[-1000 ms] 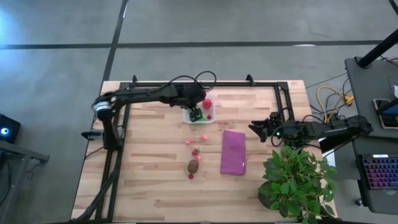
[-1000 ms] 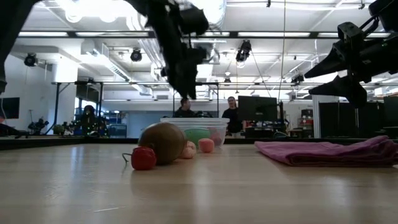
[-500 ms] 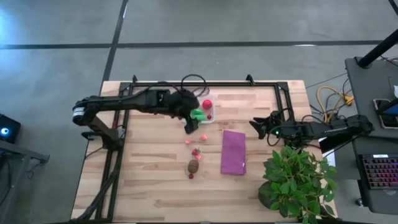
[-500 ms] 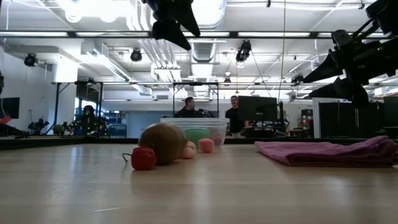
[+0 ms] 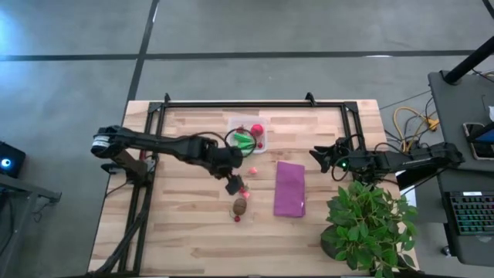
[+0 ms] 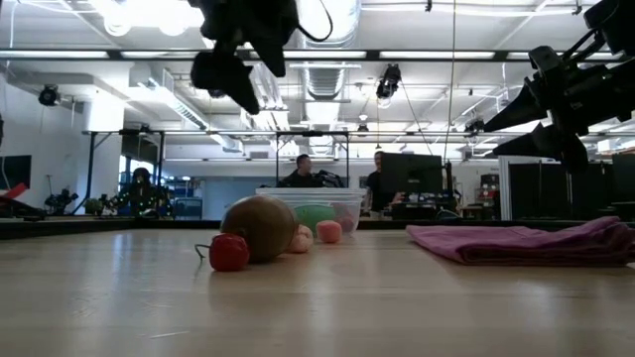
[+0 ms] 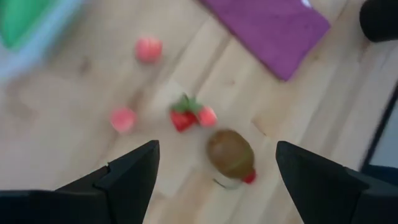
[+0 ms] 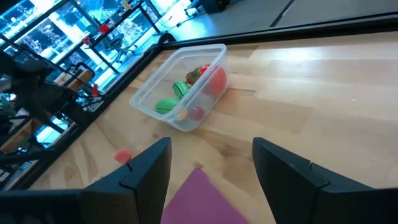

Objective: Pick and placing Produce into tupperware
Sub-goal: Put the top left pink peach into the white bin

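I should swing back and grab the nearer pink bit lying clear (image 7: 123,119), as my left gripper's fingers line up with the brown oval (image 7: 230,151) hemmed in by small pieces.
The clear square tupperware (image 5: 248,137) stands on the table's far middle and holds green and red produce (image 8: 186,87). Loose produce lies nearer on the wood: a pink bit (image 5: 252,170), a red piece with a green top (image 7: 186,117), a brown oval (image 7: 230,154) and a tiny red piece (image 5: 237,218) beside it. My left gripper (image 5: 234,184) hovers open above these pieces, touching none; the low view shows it high over the table (image 6: 233,74). My right gripper (image 5: 316,160) waits open in the air beyond the purple cloth's right side.
A purple cloth (image 5: 289,188) lies flat right of the loose produce. A potted plant (image 5: 370,224) stands at the table's near right corner. A black frame rail (image 5: 255,103) runs along the far edge. Bare wood spreads across the near left. People stand in the room behind.
My left gripper has left the tupperware and swung toward the table's near edge, ending over the loose produce. It stays high above the table. A green piece now lies in the tupperware. The right arm has kept still.
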